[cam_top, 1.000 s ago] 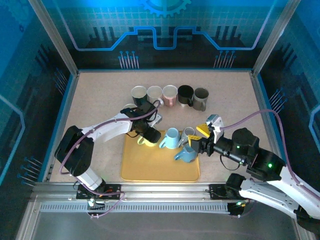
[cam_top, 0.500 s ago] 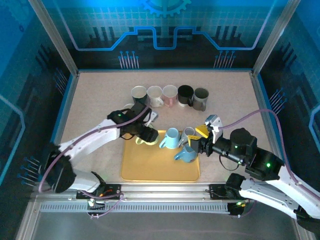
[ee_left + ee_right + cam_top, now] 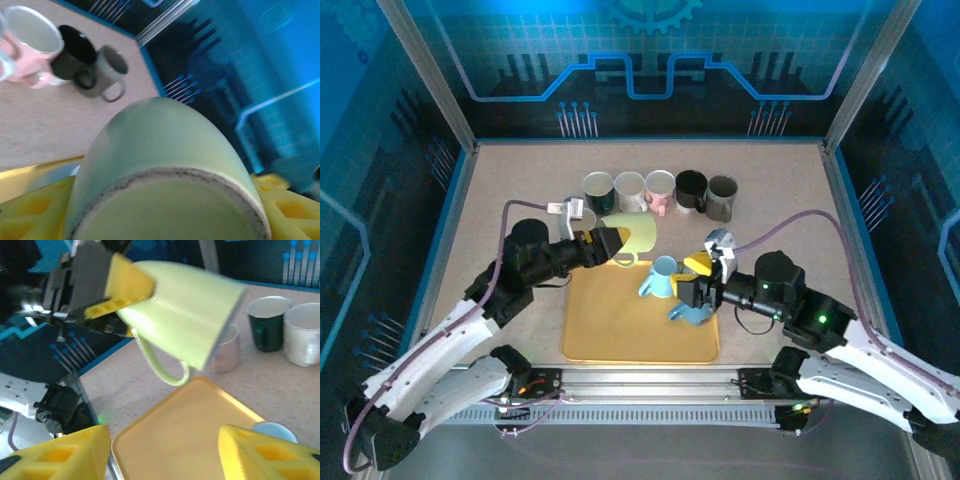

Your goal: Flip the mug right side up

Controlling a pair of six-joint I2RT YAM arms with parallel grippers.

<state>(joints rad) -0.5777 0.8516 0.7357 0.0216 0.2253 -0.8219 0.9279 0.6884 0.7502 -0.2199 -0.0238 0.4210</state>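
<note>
The robot's left gripper has the pale green mug by its base, so the right gripper should grip the mug near its opening and set it upright.
The mug is pale green and hangs tilted on its side above the far left corner of the yellow tray. My left gripper is shut on it, yellow pads on both sides of its base. In the left wrist view the mug's base faces the camera. The right wrist view shows the mug with its handle hanging down and its mouth facing right. My right gripper stands open over the tray's right half, nothing between its fingers.
A light blue mug and a darker blue one sit on the tray beside my right gripper. Several mugs stand upright in a row behind the tray. Another pale mug stands just off the tray's far corner.
The left arm has lifted the green mug off the tray and tipped it onto its side. The right gripper moved left over the blue mugs and stayed open.
</note>
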